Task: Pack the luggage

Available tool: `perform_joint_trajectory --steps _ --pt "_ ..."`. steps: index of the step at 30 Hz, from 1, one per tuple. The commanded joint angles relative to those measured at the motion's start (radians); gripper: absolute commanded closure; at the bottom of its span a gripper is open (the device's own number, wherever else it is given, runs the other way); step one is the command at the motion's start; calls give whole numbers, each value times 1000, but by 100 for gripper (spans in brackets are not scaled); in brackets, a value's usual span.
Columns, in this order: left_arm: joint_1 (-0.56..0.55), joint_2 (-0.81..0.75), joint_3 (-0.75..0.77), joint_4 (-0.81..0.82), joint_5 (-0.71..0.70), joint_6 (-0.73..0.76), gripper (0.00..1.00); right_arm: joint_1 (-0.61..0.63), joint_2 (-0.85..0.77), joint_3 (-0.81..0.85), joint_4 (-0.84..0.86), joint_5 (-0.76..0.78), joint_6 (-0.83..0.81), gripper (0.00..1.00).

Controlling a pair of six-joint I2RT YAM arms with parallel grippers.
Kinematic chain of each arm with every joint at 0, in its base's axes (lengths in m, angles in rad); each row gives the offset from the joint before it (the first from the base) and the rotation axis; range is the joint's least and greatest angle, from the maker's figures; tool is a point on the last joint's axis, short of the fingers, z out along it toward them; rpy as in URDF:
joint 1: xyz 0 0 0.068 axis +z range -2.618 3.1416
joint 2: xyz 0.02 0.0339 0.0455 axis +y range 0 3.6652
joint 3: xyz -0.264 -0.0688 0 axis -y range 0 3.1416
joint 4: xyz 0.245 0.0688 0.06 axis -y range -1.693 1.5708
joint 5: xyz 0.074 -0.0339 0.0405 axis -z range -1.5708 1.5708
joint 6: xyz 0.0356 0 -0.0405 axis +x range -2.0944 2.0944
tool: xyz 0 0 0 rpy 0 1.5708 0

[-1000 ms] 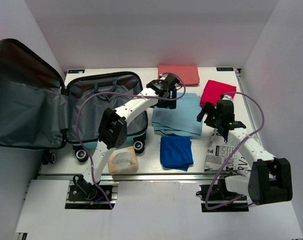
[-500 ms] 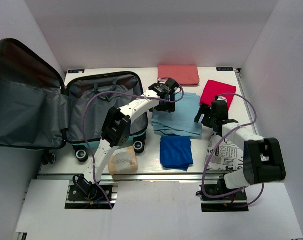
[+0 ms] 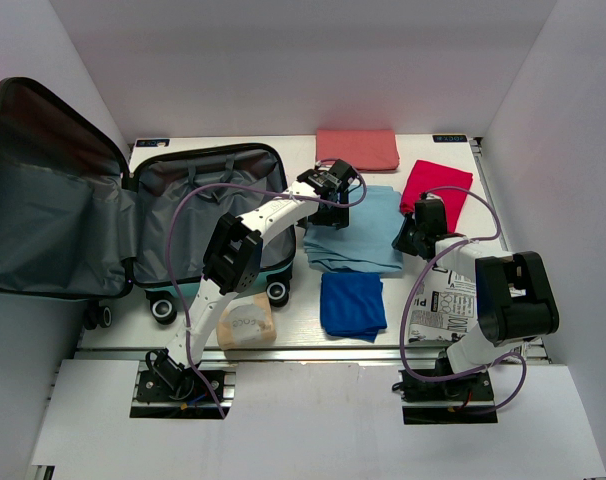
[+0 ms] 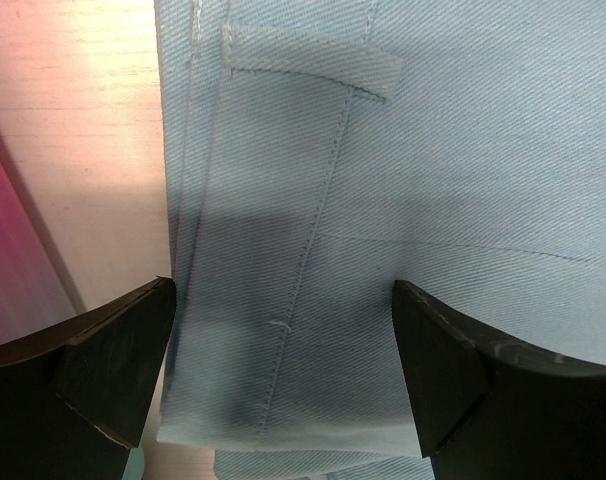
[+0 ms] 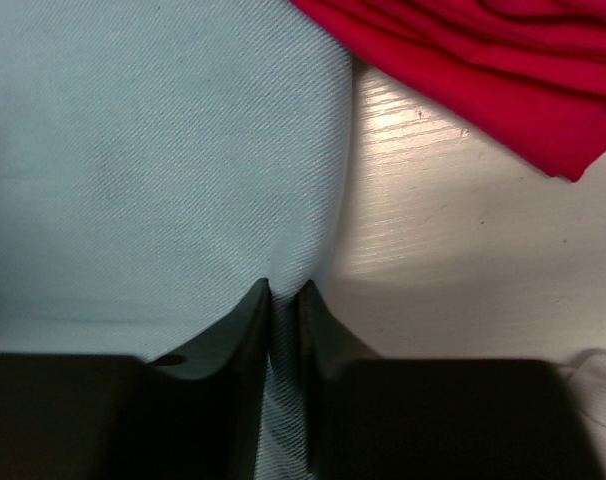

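I should close my left gripper on the edge point(image 4: 273, 335) beside the luggage before both grippers lift the light blue garment point(image 5: 301, 252), because only my right gripper is pinching it.
The luggage point(image 3: 198, 215) lies open at the left, its dark grey lining showing and its lid point(image 3: 53, 200) standing up. A folded light blue garment point(image 3: 368, 235) lies to its right on the table. My left gripper point(image 3: 328, 195) hangs open over the garment's far left edge, and its two fingers straddle the cloth point(image 4: 383, 180) in the left wrist view, gripper point(image 4: 283, 370) apart from it. My right gripper point(image 3: 408, 235) is at the garment's right edge. In the right wrist view the gripper point(image 5: 285, 290) is shut, pinching a fold of the light blue garment point(image 5: 163, 170).
A red cloth point(image 3: 435, 185) lies just right of the right gripper, and a salmon-pink cloth point(image 3: 358, 150) at the back. A dark blue cloth point(image 3: 351, 303), a tan pouch point(image 3: 245, 325) and a newsprint-patterned item point(image 3: 448, 305) lie near the front. White walls enclose the table.
My right gripper has moved left to the light blue garment's edge and closed on the cloth. The left gripper has shifted slightly over the garment and stays open.
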Motion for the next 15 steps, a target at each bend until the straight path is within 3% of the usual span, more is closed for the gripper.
perform_joint_trajectory --steps 1,3,11,15 --pt "14 -27 -5 21 9 -4 2 -13 10 28 -13 95 30 85" --pt "14 -30 -6 23 14 -5 2 -11 11 43 -52 197 47 100" --pt "14 -57 -61 20 37 -31 2 -54 8 63 -193 273 67 100" --pt "14 -87 -140 46 50 -66 2 -57 -9 55 -169 135 59 100"
